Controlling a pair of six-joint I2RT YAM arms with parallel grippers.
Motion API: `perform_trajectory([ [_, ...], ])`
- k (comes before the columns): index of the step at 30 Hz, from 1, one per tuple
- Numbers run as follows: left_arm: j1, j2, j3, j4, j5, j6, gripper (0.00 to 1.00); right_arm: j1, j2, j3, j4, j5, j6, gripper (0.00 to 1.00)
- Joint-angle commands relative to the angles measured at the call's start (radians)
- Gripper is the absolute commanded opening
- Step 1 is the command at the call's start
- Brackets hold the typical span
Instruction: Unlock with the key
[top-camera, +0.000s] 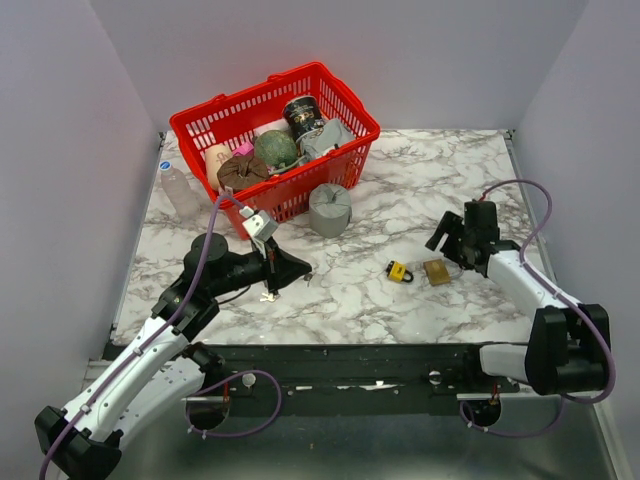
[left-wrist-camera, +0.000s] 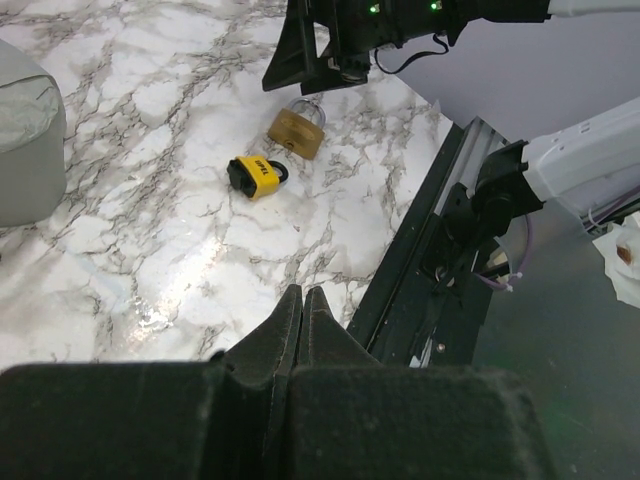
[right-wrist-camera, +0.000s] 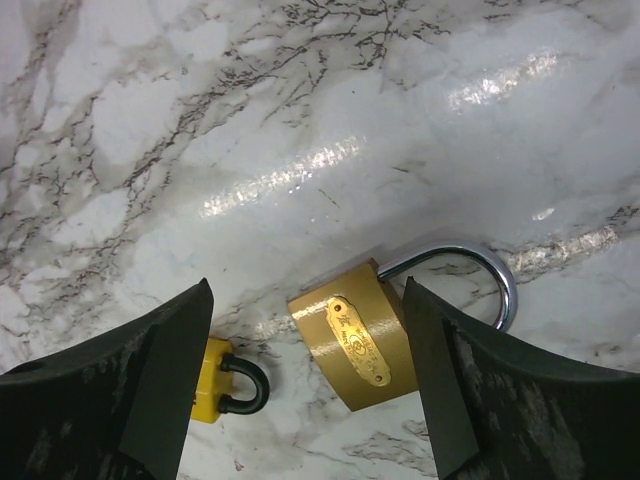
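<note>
The silver shackle's wide loop (right-wrist-camera: 468, 251) is clear of the yellow padlock, so my right gripper should carry on advancing until its fingers straddle a shackle leg (right-wrist-camera: 400, 263), and then close.
A brass padlock (right-wrist-camera: 355, 345) with a silver shackle (right-wrist-camera: 480, 265) lies flat on the marble table. One end of the shackle is hidden behind a finger. My right gripper (right-wrist-camera: 308, 290) stands open just above it, with a finger on each side of the lock body and nothing gripped. A small yellow padlock (right-wrist-camera: 215, 385) with a black shackle lies close to its left. From above, the brass padlock (top-camera: 437, 271) and yellow padlock (top-camera: 398, 270) sit in front of the right gripper (top-camera: 447, 245). My left gripper (top-camera: 303, 270) is shut and high over the table at left. I can pick out small key shapes on the table by it.
A red basket (top-camera: 345, 95) full of items stands at the back. A grey roll (top-camera: 329, 208) stands in front of it and a clear bottle (top-camera: 180, 190) to its left. The black rail (left-wrist-camera: 420, 250) runs along the table's near edge.
</note>
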Motion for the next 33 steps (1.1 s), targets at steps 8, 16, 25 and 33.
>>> perform_trajectory([
  [8, 0.003, -0.008, 0.002, 0.0, 0.026, 0.004, 0.0, -0.004, 0.124, 0.065, -0.088, 0.069, -0.014, 0.84],
  [16, 0.007, -0.007, 0.002, -0.002, 0.018, 0.011, 0.0, 0.001, 0.196, 0.072, -0.035, -0.036, -0.014, 0.81],
  [25, 0.015, 0.004, 0.004, -0.005, 0.017, 0.013, 0.0, 0.074, 0.268, 0.125, 0.034, -0.087, 0.006, 0.73],
  [33, 0.017, 0.012, 0.002, -0.005, 0.018, 0.013, 0.0, 0.165, 0.356, 0.197, 0.03, -0.024, 0.006, 0.67],
])
